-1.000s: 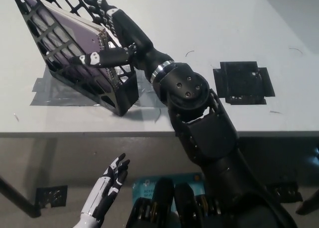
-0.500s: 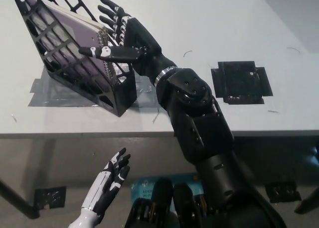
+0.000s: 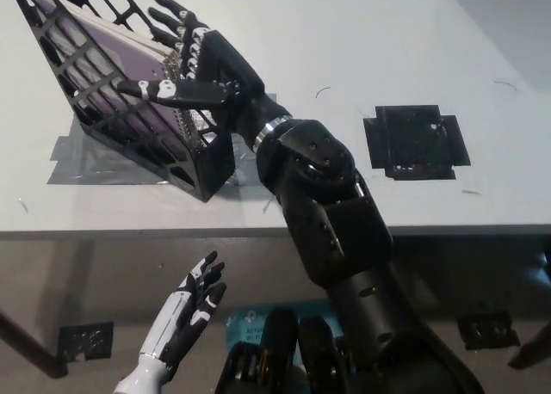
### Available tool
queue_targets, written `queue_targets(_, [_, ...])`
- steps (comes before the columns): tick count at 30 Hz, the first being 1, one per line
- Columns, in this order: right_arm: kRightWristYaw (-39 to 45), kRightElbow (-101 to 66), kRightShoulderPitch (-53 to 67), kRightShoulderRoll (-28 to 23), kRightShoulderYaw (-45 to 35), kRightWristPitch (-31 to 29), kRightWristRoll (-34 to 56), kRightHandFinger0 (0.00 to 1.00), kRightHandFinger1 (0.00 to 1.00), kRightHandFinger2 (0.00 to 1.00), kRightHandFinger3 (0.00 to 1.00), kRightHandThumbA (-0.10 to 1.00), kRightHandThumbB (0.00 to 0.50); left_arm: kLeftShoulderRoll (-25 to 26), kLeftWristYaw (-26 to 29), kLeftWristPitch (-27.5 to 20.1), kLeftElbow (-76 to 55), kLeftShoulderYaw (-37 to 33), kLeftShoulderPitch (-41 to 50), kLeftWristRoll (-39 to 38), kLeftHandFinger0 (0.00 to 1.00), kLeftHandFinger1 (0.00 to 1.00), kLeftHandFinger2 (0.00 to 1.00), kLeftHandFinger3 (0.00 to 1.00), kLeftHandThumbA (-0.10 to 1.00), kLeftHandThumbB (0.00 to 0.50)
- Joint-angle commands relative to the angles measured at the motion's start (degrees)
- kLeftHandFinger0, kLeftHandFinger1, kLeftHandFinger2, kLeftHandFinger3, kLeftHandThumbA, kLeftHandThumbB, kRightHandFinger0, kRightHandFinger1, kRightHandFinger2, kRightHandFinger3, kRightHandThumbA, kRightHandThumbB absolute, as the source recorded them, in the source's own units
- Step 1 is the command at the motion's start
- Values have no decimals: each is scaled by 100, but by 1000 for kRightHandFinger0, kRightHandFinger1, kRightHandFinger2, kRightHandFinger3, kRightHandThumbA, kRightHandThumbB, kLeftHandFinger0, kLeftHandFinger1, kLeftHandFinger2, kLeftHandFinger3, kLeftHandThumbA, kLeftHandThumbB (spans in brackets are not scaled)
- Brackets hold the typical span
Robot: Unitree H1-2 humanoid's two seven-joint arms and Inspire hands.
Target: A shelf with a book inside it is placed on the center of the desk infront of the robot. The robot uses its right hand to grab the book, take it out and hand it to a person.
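The book's spiral edge (image 3: 182, 117) points toward the open end of the shelf. The book will stay shut and fairly flat when I pull it out by that edge.
A black lattice shelf (image 3: 103, 110) stands tilted at the desk's upper left. A purple book (image 3: 120, 63) with a spiral binding lies inside it. My black right hand (image 3: 202, 71) is at the shelf's open right end, against the book's spiral edge. It is open: the fingers (image 3: 172, 15) spread over the far side and the thumb (image 3: 151, 89) reaches across the near face. I cannot tell whether they press on the book. My white left hand (image 3: 185, 321) rests open below the desk's front edge at the lower left.
Grey tape (image 3: 77, 157) holds the shelf's base to the white desk (image 3: 370, 33). A black taped square (image 3: 417, 141) lies on the desk to the right of my arm. The desk's front edge (image 3: 465, 230) crosses the picture.
My right hand drew slightly right, away from the shelf, then came back left onto the book's spiral edge, fingers still spread. The book stays in the shelf. The left hand barely moved.
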Motion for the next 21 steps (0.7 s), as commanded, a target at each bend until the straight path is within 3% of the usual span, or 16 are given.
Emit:
queue_targets(1, [218, -433, -245, 88, 170, -105, 96, 1000, 1000, 1000, 1000, 1000, 296, 84, -33, -95, -159, -25, -106, 146, 1000, 1000, 1000, 1000, 873, 313])
queue_targets(4, [263, -816, -156, 47, 201, -42, 168, 1000, 1000, 1000, 1000, 1000, 306, 100, -42, -94, -158, -28, -111, 163, 1000, 1000, 1000, 1000, 873, 312])
queue_targets(5, [246, -970, -123, 40, 207, 23, 187, 1000, 1000, 1000, 1000, 1000, 333, 103, -46, -102, -153, -30, -108, 161, 1000, 1000, 1000, 1000, 871, 311])
queue_targets(10, [180, -1293, -75, 39, 244, 138, 177, 1000, 1000, 1000, 1000, 1000, 345, 146, -118, -165, -113, 3, -113, 48, 1000, 1000, 1000, 1000, 827, 297])
queue_targets(12, [183, -1317, -48, 40, 268, 177, 193, 1000, 1000, 1000, 1000, 1000, 333, 146, -124, -178, -114, 0, -103, 29, 1000, 1000, 1000, 1000, 823, 296])
queue_targets(13, [209, -1210, -27, 41, 282, 137, 202, 1000, 1000, 1000, 1000, 1000, 290, 141, -92, -192, -95, -9, -92, 72, 1000, 1000, 1000, 1000, 831, 303])
queue_targets(14, [229, -1121, -15, 39, 289, 79, 201, 1000, 1000, 1000, 1000, 1000, 279, 136, -79, -178, -92, -10, -89, 86, 1000, 1000, 1000, 1000, 839, 309])
queue_targets(21, [188, -499, -46, -48, 353, -207, 12, 1000, 1000, 1000, 1000, 1000, 263, 106, -67, 78, -219, -27, -162, 136, 1000, 1000, 1000, 1000, 866, 302])
